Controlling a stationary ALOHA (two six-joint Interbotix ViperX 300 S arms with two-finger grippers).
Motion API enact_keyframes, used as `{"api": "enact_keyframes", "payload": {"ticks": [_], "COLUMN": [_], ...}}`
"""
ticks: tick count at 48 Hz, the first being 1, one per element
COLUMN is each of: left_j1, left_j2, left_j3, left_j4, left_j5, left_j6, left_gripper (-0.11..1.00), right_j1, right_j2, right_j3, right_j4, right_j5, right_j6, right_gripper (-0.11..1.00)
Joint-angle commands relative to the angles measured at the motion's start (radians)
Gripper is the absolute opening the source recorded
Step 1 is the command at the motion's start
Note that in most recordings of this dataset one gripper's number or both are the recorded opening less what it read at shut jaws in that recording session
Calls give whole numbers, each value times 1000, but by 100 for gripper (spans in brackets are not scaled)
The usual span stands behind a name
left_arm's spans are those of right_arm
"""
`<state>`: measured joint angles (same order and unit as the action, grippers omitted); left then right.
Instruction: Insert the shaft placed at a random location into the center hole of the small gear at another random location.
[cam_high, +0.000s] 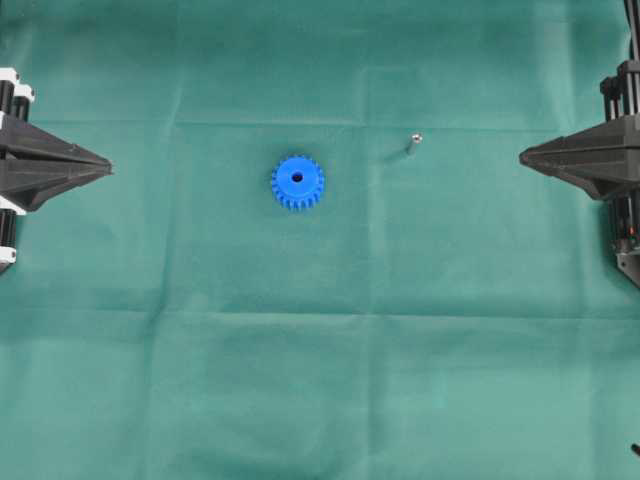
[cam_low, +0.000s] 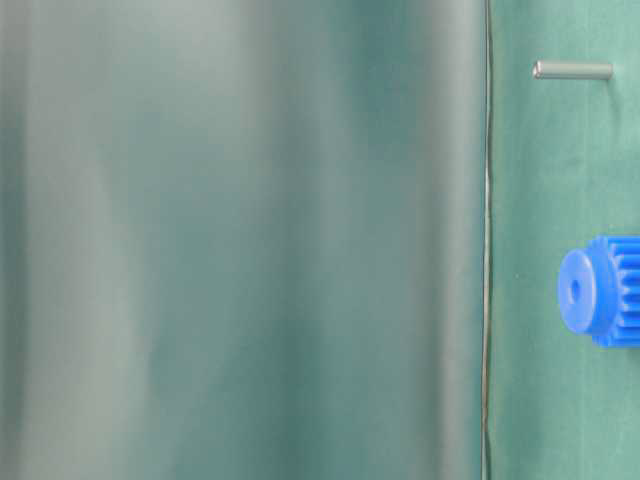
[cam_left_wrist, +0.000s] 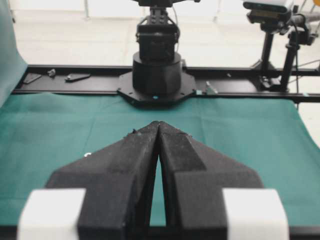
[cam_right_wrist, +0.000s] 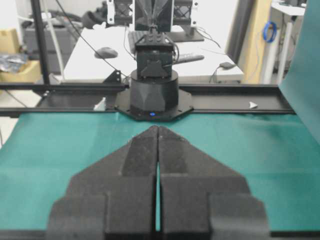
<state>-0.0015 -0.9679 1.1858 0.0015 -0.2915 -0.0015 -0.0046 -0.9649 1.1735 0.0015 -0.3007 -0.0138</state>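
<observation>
The shaft (cam_low: 575, 70) is standing upright, clear of the blue gear, so the robot's right gripper should go on moving toward the shaft's shiny end (cam_high: 417, 138) until its fingers close around that end.
The small blue gear (cam_high: 297, 182) lies flat on the green cloth near the middle, its center hole (cam_high: 297, 178) facing up. It also shows in the table-level view (cam_low: 600, 290). The shaft (cam_high: 412, 145), a thin grey pin with a shiny end, stands upright to the gear's right and a little farther back; it also shows in the table-level view (cam_low: 572, 70). My left gripper (cam_high: 108, 166) is shut and empty at the far left edge. My right gripper (cam_high: 523, 156) is shut and empty at the far right edge. Neither wrist view shows the gear, but the left one shows the shaft.
The green cloth (cam_high: 320, 350) covers the whole table. In the left wrist view the opposite arm's black base (cam_left_wrist: 156, 75) stands at the cloth's far edge; the right wrist view shows the other base (cam_right_wrist: 153, 90) likewise.
</observation>
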Motion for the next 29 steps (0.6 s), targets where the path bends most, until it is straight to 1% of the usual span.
{"api": "enact_keyframes", "payload": {"ticks": [1,8,16,24,26,29], "left_j1": [5,5,5,6,6,6], "left_j2": [9,9,9,9,9,9], "left_j3": [-34,-34,-34,-32,-34,-34], "left_j4": [14,15,15,15,15,15], "left_j5": [0,11,23,26,25,25], "left_j6": [3,5,3,3,3,3], "left_gripper": [0,0,0,0,0,0], "right_j1": [-8,-46,-69,-115,-130,-160], "right_j2": [14,28,55,127,152,201], "right_j3": [-17,-20,-15,-5,-3,0], "right_j4": [-6,-6,-6,0,3,11], "right_j5": [3,5,3,2,0,-6], "right_j6": [-3,-12,-20,-11,-9,-8], "right_gripper": [1,1,1,1,3,12]}}
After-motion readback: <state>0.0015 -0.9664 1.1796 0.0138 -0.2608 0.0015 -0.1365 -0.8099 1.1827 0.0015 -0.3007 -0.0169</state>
